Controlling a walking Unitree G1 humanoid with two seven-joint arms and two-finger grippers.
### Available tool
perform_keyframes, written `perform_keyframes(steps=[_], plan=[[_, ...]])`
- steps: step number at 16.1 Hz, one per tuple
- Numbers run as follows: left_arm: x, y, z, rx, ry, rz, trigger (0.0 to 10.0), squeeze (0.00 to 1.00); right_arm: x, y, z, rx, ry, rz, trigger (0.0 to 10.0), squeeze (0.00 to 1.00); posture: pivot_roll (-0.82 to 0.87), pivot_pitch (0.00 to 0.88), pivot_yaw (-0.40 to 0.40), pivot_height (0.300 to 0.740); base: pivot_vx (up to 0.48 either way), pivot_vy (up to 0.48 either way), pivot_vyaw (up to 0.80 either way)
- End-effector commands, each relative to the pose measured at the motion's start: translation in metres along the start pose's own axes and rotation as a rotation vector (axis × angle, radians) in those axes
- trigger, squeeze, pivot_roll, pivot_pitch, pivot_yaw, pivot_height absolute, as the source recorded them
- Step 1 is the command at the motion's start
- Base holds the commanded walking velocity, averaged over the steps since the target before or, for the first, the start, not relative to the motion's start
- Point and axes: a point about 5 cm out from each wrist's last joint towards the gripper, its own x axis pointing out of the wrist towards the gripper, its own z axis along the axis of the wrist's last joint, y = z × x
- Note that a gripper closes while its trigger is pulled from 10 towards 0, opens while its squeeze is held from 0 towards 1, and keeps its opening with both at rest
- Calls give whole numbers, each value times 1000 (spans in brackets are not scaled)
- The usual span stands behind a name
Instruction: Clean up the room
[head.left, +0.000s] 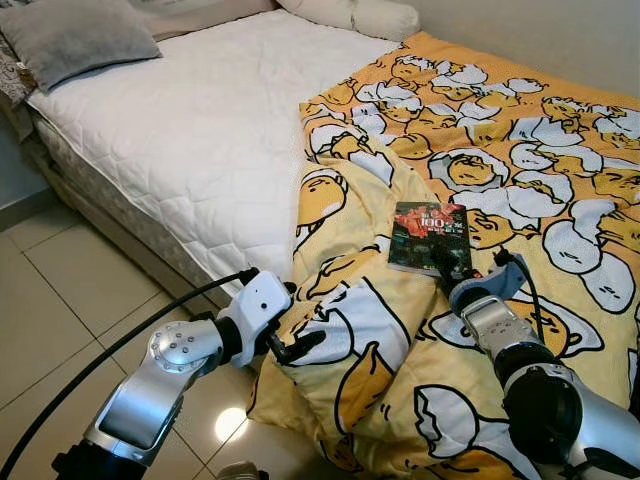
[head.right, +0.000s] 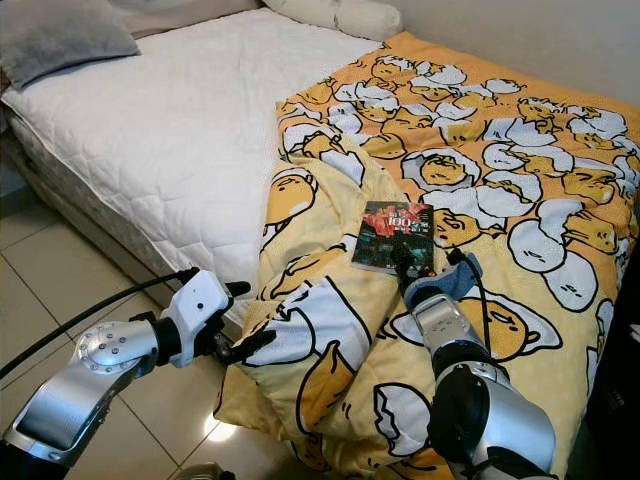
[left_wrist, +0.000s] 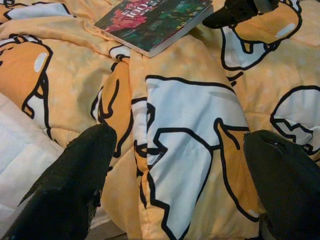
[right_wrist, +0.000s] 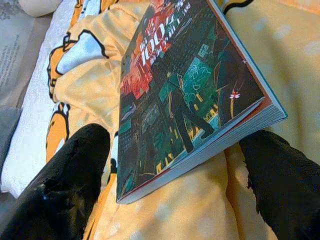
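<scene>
I expect the book's front cover (right_wrist: 187, 97) to open away from the pages when I carry the book, because a thin gap (right_wrist: 256, 108) shows under it at the near corner.
A paperback book (head.left: 430, 237) with a dark red-and-green cover lies flat on the yellow cartoon-print duvet (head.left: 480, 150). My right gripper (head.left: 470, 265) is open at the book's near edge. In the right wrist view its two fingers (right_wrist: 70, 185) straddle the book (right_wrist: 185, 95) at its near corner, not clamped on it. My left gripper (head.left: 295, 325) is open at the duvet's hanging front edge, by the bed's side. The left wrist view has white-and-yellow duvet folds (left_wrist: 185, 150) between its fingers (left_wrist: 75, 185), with the book (left_wrist: 150, 22) beyond.
The white mattress (head.left: 200, 130) is bare on the left half of the bed. A grey pillow (head.left: 80, 35) and a white bolster (head.left: 360, 15) lie at its head. Beige floor tiles (head.left: 80, 290) run along the bed's side. A black cable (head.left: 120, 345) trails from my left arm.
</scene>
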Motion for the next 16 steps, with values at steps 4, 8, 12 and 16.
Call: perform_keyframes(steps=[4,8,12,16], plan=[[1,0,3,20,3,-5,10000,686,2,7,12,118,-78,22,10000,0,123,0,-58,740,0,0,0],[-5,3,6,24,-11,28,10000,690,4,14,15,274,-129,30,10000,0,178,0,-44,740,0,0,0],[-17,1,7,16,-19,70,10000,690,5,20,15,357,-161,47,10000,0,231,0,-28,740,0,0,0],[-25,-3,7,18,-14,88,10000,690,7,26,12,380,-164,46,706,0,261,0,-27,740,0,0,0]])
